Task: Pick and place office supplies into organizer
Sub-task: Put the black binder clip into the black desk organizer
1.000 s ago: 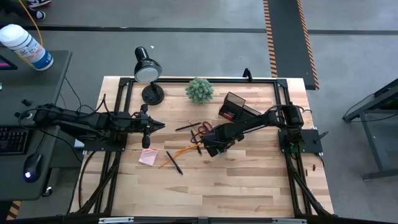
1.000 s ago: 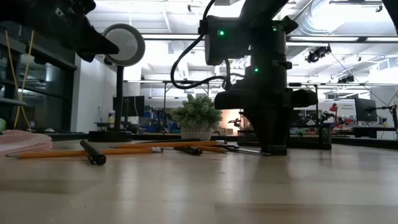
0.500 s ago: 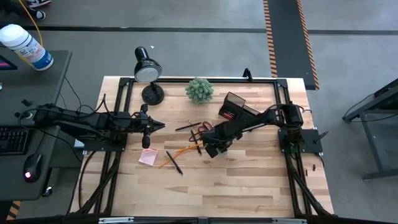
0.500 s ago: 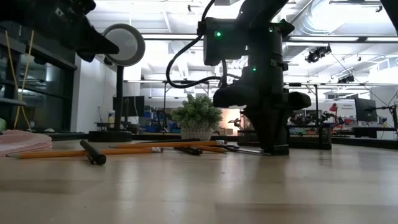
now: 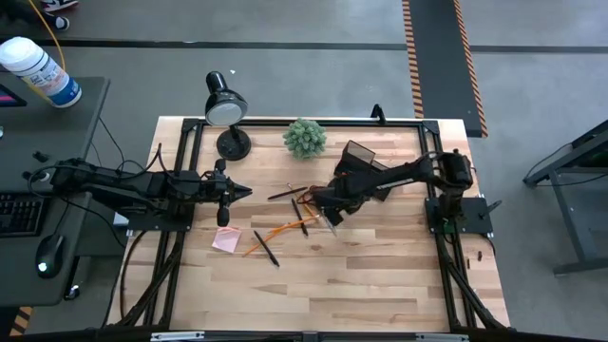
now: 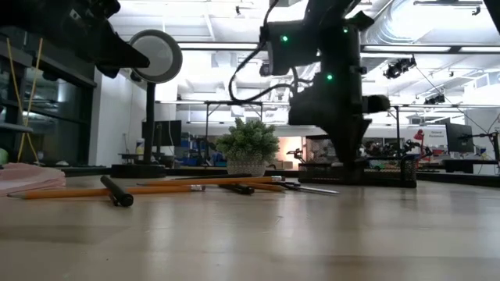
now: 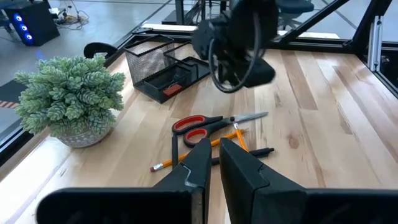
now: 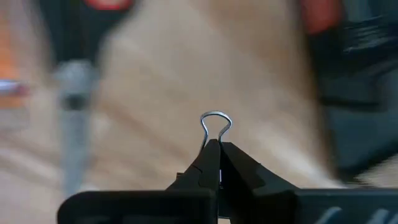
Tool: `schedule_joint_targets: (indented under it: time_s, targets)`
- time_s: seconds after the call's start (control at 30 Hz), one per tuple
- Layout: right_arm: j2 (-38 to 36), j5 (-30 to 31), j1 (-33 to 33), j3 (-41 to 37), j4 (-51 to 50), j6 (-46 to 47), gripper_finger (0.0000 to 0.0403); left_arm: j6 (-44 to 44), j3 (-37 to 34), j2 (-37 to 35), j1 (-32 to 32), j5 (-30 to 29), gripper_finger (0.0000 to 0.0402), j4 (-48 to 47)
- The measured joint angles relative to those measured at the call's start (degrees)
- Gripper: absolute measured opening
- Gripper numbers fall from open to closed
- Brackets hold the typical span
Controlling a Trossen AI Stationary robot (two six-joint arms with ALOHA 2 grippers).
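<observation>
The clip is clear of the wood and the organizer's low tray (image 7: 186,71) is open. My right gripper should keep going toward the red block (image 7: 172,89) and let go beside it.
My right gripper (image 5: 332,215) hangs over the table's middle, between the red-handled scissors (image 5: 306,197) and the black mesh organizer (image 5: 359,163). It points down and is shut on a small clip whose silver wire loop (image 8: 215,124) shows past the fingertips. In the low view the right gripper (image 6: 349,165) is clear of the tabletop. Orange and black pencils (image 5: 276,231) and a pink sticky-note pad (image 5: 226,239) lie flat on the wood. My left gripper (image 5: 243,192) waits slightly open at the left, above the table. My right gripper pinches the clip between its two fingertips (image 8: 205,163), coming from above and pointing steeply down. Only the clip's wire loop (image 8: 216,119) shows, sticking out beyond the tips. The fingers hide the rest of the clip. It is lifted clear of the table.
A green plant ball (image 5: 305,138) and a black desk lamp (image 5: 226,109) stand at the far edge. A black frame rail (image 5: 432,152) runs beside the organizer. Bare wood lies toward the table's near edge (image 5: 323,294).
My right gripper has shut on the clip at the tabletop. It has then risen clear of the wood and gone toward the organizer at the far right, rolling a little. The scissors, pencils and pad have stayed where they were.
</observation>
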Motion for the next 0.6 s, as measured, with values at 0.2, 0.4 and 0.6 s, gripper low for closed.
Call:
schedule_joint_targets:
  time_s: [0.2,0.4,0.6]
  targets:
    - [-1.77,8.19,-4.42,0.09,0.13,-10.35,0.0,-0.11,0.0,0.02,0.02,0.0,0.0024,-0.01]
    - [-1.79,13.48,-8.16,0.09,0.19,-19.32,0.0,-0.2,0.0,0.0,0.01,0.0,0.0024,0.01]
    - [-1.79,15.6,-11.16,0.09,1.63,-27.54,0.0,-0.22,0.0,0.0,0.0,0.0,0.0024,0.0]
